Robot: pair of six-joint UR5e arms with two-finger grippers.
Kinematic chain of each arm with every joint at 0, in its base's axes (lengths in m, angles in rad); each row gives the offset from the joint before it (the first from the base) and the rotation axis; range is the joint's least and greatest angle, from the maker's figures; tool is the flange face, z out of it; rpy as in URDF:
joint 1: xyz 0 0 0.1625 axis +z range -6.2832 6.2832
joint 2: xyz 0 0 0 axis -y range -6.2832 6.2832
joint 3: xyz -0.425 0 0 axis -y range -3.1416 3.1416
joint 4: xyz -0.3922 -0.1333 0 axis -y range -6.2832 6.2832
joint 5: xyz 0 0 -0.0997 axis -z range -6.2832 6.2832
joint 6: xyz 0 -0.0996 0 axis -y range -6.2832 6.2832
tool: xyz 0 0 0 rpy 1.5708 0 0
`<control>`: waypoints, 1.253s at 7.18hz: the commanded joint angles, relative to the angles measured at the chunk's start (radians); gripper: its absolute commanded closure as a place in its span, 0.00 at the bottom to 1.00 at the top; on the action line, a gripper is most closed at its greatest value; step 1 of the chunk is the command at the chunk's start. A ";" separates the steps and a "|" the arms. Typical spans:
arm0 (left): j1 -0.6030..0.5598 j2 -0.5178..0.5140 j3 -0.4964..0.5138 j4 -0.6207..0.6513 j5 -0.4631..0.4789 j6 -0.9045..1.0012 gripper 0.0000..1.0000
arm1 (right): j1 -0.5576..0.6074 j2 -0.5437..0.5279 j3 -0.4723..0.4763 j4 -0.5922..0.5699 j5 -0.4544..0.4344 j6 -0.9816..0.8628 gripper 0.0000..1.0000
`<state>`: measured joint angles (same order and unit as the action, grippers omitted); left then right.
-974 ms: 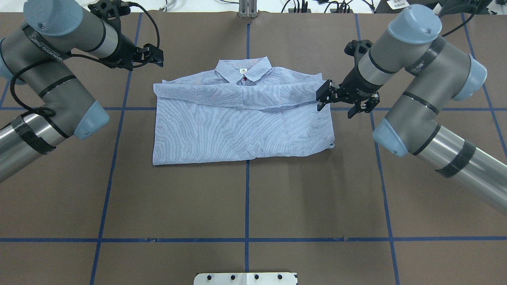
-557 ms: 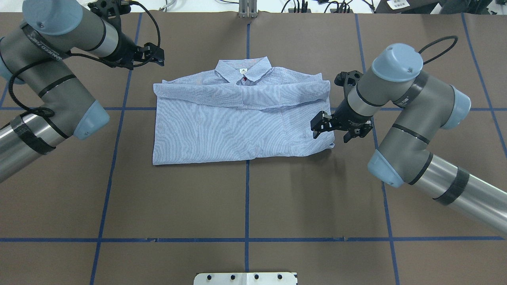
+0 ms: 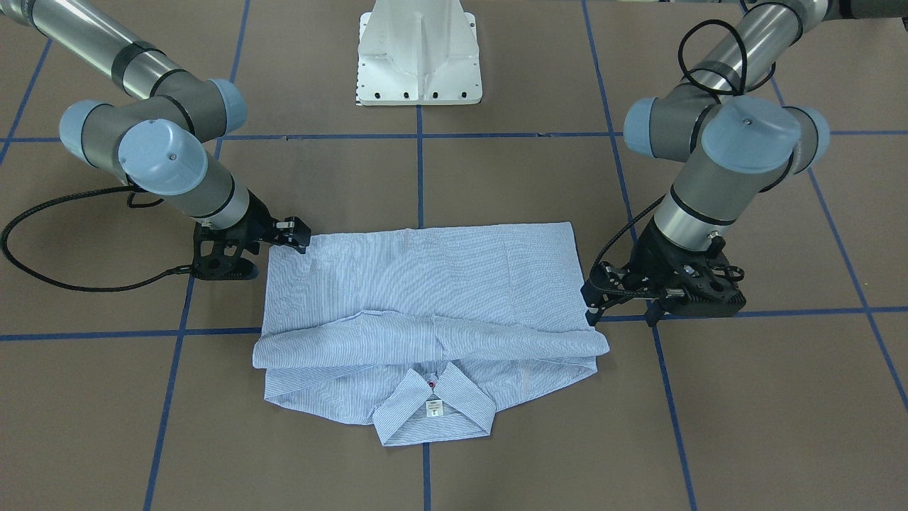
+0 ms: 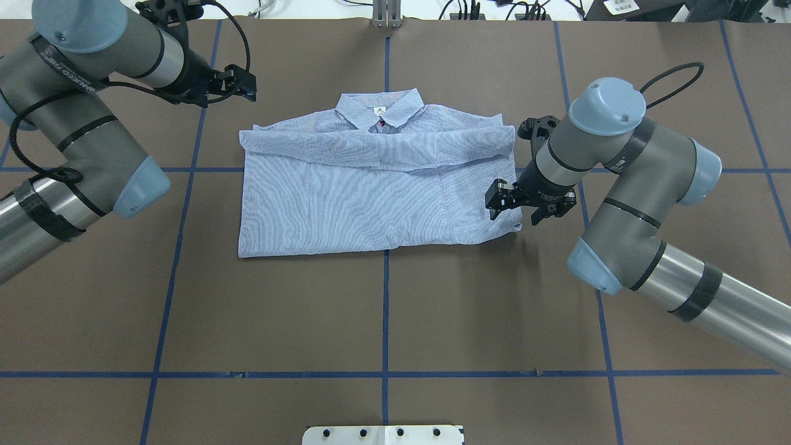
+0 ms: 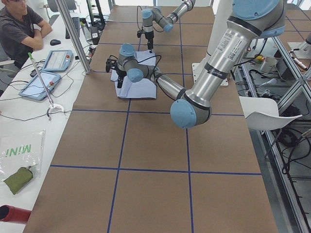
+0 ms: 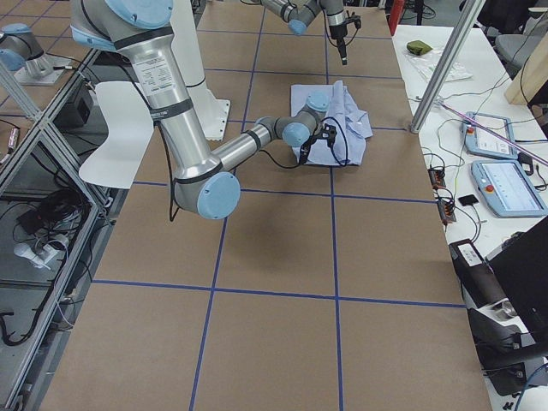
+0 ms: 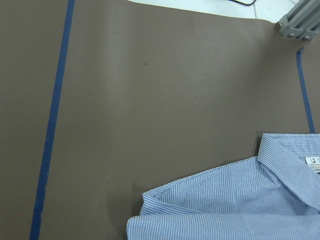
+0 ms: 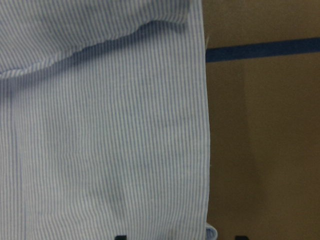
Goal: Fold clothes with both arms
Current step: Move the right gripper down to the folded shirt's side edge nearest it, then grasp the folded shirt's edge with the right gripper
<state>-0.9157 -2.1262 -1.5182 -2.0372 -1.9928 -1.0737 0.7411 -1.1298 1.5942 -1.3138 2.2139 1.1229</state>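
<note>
My gripper will make the shirt slide and turn with that fold still in place when it pulls the shirt's folded corner, because the shirt's lower part (image 3: 366, 338) lies flat across the shirt's chest.
The clothes are one light blue striped shirt (image 4: 371, 198), lying flat at mid-table, collar away from the robot, with the shirt's lower part folded across the chest. My right gripper (image 4: 494, 201) hovers open at the shirt's right edge, close to the folded corner. In the right wrist view the shirt (image 8: 100, 125) fills the left side and its edge runs between two dark fingertips (image 8: 120, 236). My left gripper (image 4: 248, 85) is open, up beyond the shirt's left shoulder and apart from it. In the front view the shirt (image 3: 425, 284) lies between right gripper (image 3: 298, 238) and left gripper (image 3: 590, 301).
Blue tape lines (image 4: 385, 309) grid the brown table cover. The white pedestal base (image 3: 420, 57) stands at the robot's side. A black cable (image 3: 42, 241) loops over the table by the right arm. A person (image 5: 19, 29) sits at a side table with tablets.
My right gripper has moved from the folded lower part's end toward the robot, along the shirt's right edge, to near the folded corner. The left arm has barely shifted.
</note>
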 commanded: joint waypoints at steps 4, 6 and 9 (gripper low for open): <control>0.000 0.002 -0.003 0.000 0.000 -0.003 0.01 | -0.017 0.002 -0.025 0.002 -0.013 0.000 0.43; 0.000 0.002 -0.003 0.000 0.002 -0.003 0.01 | -0.011 0.002 -0.022 0.002 -0.011 -0.012 0.86; 0.000 0.002 -0.002 0.000 0.005 -0.003 0.01 | 0.003 0.002 -0.016 0.002 -0.006 -0.017 0.84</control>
<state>-0.9158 -2.1246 -1.5209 -2.0371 -1.9897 -1.0769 0.7402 -1.1275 1.5768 -1.3116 2.2075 1.1062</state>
